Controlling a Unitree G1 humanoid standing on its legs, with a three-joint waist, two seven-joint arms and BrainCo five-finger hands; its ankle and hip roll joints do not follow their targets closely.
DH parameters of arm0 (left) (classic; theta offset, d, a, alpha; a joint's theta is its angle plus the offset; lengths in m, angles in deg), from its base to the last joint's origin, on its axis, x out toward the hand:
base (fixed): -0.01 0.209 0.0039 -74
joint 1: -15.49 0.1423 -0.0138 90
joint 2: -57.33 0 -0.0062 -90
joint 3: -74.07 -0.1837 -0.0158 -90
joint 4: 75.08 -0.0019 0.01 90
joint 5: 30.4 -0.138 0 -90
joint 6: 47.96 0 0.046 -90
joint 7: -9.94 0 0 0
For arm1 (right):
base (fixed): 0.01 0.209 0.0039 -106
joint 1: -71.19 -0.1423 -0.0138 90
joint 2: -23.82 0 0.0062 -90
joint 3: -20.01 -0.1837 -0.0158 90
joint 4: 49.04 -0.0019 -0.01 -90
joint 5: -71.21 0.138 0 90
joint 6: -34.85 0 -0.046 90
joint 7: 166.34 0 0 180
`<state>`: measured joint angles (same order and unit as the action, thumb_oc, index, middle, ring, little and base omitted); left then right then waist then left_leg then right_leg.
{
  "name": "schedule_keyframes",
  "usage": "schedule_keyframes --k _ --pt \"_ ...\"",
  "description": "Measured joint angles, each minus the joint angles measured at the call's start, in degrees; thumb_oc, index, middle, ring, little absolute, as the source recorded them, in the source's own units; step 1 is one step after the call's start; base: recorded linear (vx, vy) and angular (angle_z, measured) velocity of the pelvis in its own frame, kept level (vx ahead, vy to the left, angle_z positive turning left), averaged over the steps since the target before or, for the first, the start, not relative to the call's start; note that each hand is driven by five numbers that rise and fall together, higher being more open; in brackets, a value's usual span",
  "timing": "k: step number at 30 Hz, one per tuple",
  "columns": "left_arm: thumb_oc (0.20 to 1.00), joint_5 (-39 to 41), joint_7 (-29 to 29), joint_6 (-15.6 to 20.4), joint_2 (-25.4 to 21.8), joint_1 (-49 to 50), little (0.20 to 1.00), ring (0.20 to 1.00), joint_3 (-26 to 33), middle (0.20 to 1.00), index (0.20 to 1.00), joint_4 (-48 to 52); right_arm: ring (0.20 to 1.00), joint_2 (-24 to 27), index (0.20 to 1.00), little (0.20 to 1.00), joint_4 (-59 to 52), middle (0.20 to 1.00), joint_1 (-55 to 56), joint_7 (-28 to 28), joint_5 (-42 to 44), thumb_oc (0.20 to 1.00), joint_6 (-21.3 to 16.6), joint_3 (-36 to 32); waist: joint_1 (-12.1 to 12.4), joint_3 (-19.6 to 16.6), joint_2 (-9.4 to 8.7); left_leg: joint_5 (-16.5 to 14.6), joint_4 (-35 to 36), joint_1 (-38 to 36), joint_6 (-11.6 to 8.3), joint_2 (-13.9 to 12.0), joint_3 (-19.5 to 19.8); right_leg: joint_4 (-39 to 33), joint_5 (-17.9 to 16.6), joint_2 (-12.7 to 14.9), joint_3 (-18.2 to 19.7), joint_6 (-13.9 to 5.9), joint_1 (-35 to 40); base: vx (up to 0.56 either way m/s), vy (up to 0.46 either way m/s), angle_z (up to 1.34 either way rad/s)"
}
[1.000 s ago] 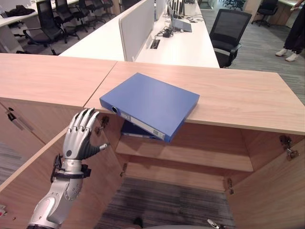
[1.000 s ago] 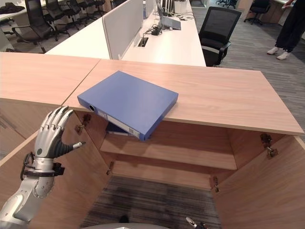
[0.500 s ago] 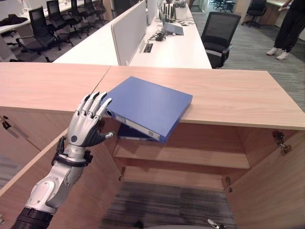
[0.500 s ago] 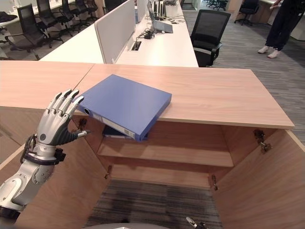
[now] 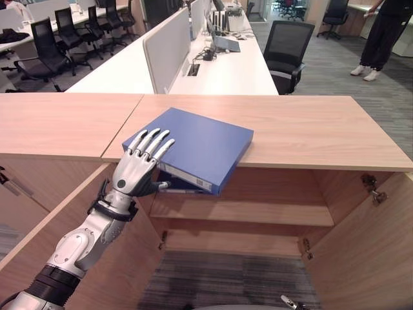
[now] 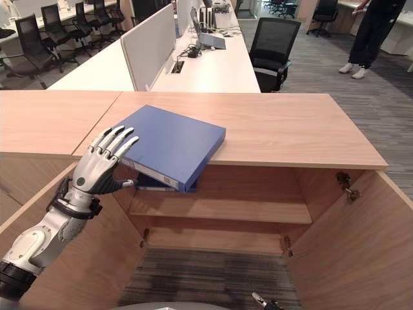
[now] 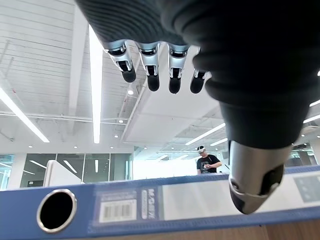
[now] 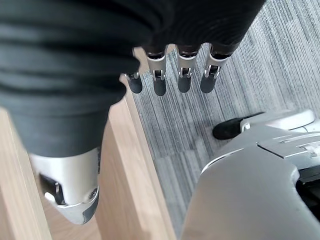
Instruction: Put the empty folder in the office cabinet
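I expect a pale label hidden on the folder's bottom side when I lift the spine [image 5: 185, 175], because the blue folder's upper cover is plain [image 5: 203, 137].
A blue folder [image 5: 193, 145] lies flat on the wooden cabinet top [image 5: 310, 129], its spine corner hanging over the front edge above the open cabinet. My left hand [image 5: 134, 174] is open at that near-left corner, straight fingers spread over the cover and thumb just under the spine. In the left wrist view the spine [image 7: 150, 205], with its ring hole and label, runs close below the fingers [image 7: 152, 75]. My right hand [image 8: 184, 75] hangs open with straight fingers low by a wooden door edge, over the carpet.
Both cabinet doors stand open, left [image 5: 39, 226] and right [image 5: 368, 258]. A second blue folder [image 5: 177, 184] lies on the upper shelf [image 5: 258, 213] under the overhanging one. Desks and an office chair [image 5: 287, 48] stand behind; a person [image 5: 381, 32] stands far right.
My left hand has risen from beside the left door, moving right, until its fingers are over the folder's corner. The camera has tilted, shifting the whole scene.
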<state>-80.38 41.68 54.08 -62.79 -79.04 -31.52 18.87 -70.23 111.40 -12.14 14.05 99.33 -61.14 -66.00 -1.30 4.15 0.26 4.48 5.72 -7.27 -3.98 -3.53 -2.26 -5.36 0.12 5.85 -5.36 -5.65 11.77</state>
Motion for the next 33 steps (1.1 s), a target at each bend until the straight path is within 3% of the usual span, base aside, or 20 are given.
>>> schedule_keyframes --k 11,33 --pt "1.0 -3.3 -2.1 -0.4 -1.6 -4.5 1.0 1.0 -8.3 1.0 1.0 -6.7 1.0 0.4 1.0 1.0 0.0 1.0 -0.2 2.1 -0.1 1.0 -0.2 0.4 -1.7 -0.9 0.32 0.0 0.0 -0.1 0.06 0.0 -0.5 0.0 0.0 0.0 0.4 -0.06 -0.1 0.0 0.001 -0.01" --pt "1.0 -5.6 -4.3 -0.8 -0.9 -11.6 1.0 1.0 -13.8 1.0 1.0 -8.9 1.0 0.5 1.0 1.0 0.0 1.0 -0.4 2.0 -0.1 1.0 -0.1 0.7 -3.0 -0.9 0.3 0.1 0.0 -0.2 0.14 0.0 -1.6 0.0 0.0 0.2 1.5 -0.45 -0.6 0.0 0.001 -0.02"
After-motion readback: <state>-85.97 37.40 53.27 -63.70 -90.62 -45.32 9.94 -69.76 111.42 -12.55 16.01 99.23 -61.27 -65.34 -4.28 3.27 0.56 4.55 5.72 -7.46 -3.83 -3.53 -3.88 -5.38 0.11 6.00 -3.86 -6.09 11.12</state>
